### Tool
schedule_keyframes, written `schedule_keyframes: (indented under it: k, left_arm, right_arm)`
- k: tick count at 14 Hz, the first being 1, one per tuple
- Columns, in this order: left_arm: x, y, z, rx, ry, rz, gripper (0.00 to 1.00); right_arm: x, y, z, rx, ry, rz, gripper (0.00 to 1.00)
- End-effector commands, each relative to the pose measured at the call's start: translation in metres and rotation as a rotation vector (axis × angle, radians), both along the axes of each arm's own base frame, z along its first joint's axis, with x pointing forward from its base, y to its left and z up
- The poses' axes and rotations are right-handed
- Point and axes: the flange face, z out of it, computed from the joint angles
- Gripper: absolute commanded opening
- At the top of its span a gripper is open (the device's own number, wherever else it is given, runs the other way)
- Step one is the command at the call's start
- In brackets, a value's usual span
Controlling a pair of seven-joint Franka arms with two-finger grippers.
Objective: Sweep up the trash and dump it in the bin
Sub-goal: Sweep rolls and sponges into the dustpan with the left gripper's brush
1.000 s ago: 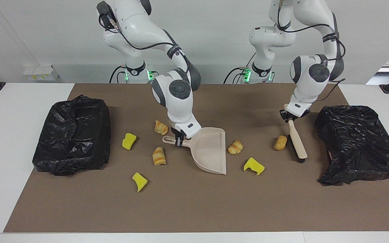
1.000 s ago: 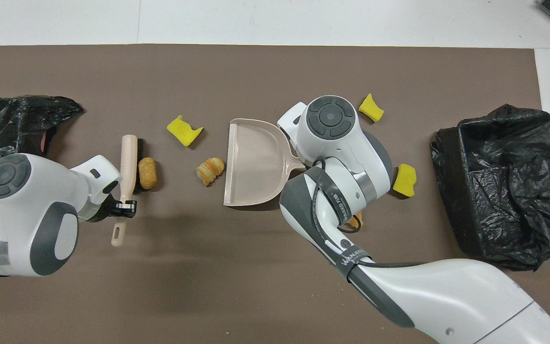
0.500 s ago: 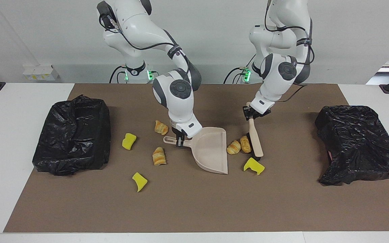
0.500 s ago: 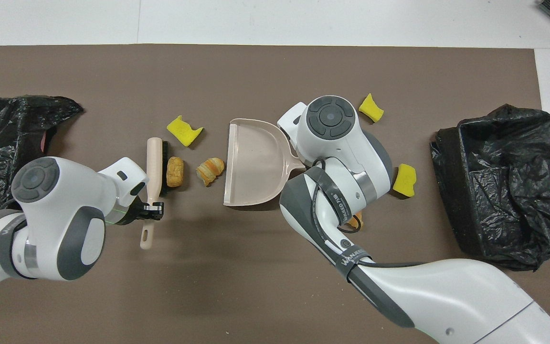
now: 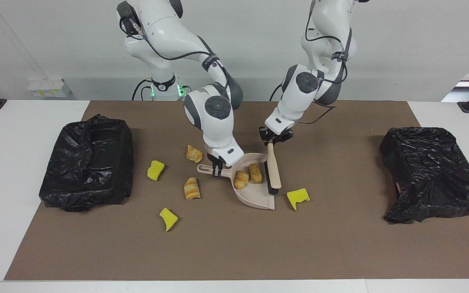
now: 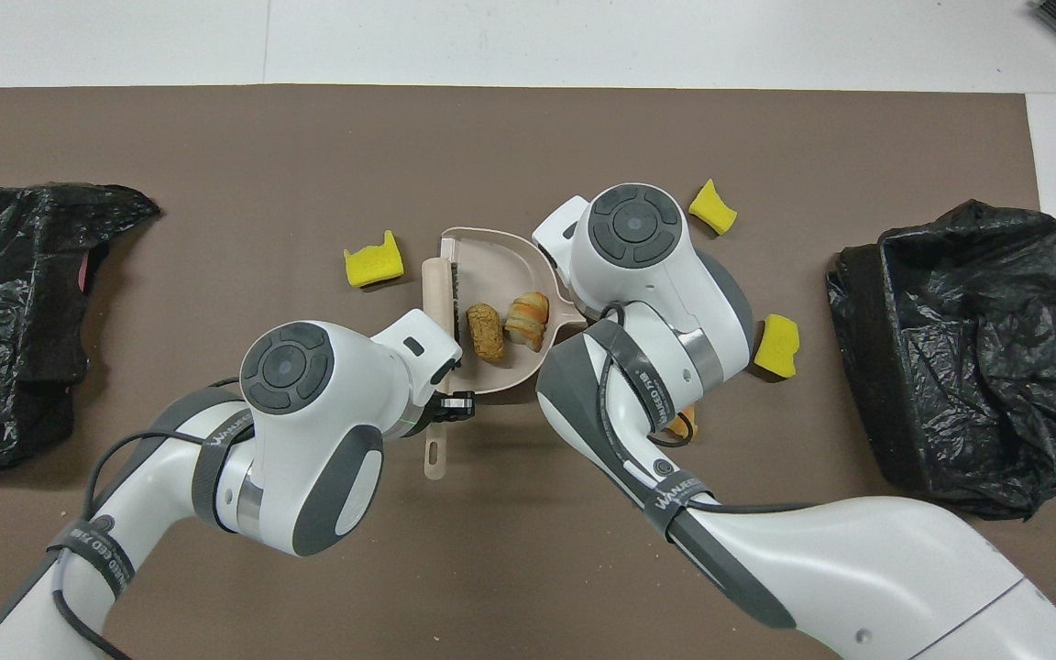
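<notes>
The yellow chunk (image 6: pixel 373 262) is behind the brush and outside the pan's open edge, so next my left gripper moves the brush past the chunk and then sweeps inward.
My right gripper (image 5: pixel 217 171) is shut on the handle of the beige dustpan (image 5: pixel 255 194), which rests on the brown mat. Two golden-brown pastries (image 5: pixel 241 179) (image 5: pixel 255 173) lie inside the pan (image 6: pixel 500 261). My left gripper (image 5: pixel 275 138) is shut on the handle of the beige brush (image 5: pixel 274 173), whose black bristles stand at the pan's open edge. One yellow chunk (image 5: pixel 298 196) sits just outside that edge, toward the left arm's end. Two more pastries (image 5: pixel 194 154) (image 5: pixel 191 188) and two yellow chunks (image 5: pixel 155 170) (image 5: pixel 168 218) lie toward the right arm's end.
A bin lined with a black bag (image 5: pixel 88 162) stands at the right arm's end of the mat, and another one (image 5: pixel 434 173) at the left arm's end. In the overhead view the right arm (image 6: pixel 638 275) covers the dustpan's handle and most of one pastry (image 6: pixel 682 422).
My left arm has swept the brush toward the right arm's end, pushing two pastries into the dustpan. The yellow chunk by the pan's mouth was nudged along. The dustpan stayed put.
</notes>
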Motion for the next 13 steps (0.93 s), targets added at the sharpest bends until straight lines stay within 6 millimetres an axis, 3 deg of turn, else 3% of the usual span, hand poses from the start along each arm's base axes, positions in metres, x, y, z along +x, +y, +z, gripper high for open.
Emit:
schedule_keyframes:
  k: [1,4,7,9,11,13]
  left_arm:
    - [0.022,0.013,0.033,-0.010,0.028,0.025,0.00]
    - [0.053,0.051,0.057,0.050,0.043,0.047,0.00]
    - [0.079,0.106,0.045,0.105,0.035,0.064,0.00]
    - [0.094,0.132,0.018,0.125,0.053,0.034,0.00]
    - [0.103,0.144,-0.003,0.132,0.044,-0.010,0.00]
    - [0.100,0.142,-0.004,0.123,0.037,-0.087,0.00]
  right_arm:
    - [-0.006,0.002,-0.007,0.010,-0.003,0.007,0.00]
    - [-0.006,0.002,-0.008,0.010,-0.003,0.008,0.00]
    - [-0.007,0.002,-0.008,0.008,0.001,0.008,0.00]
    - [-0.006,0.003,-0.008,0.011,-0.017,0.005,0.31]
    - [-0.005,0.002,-0.009,0.015,-0.027,0.005,0.38]
    - [-0.006,0.000,-0.012,0.013,-0.023,0.003,0.38]
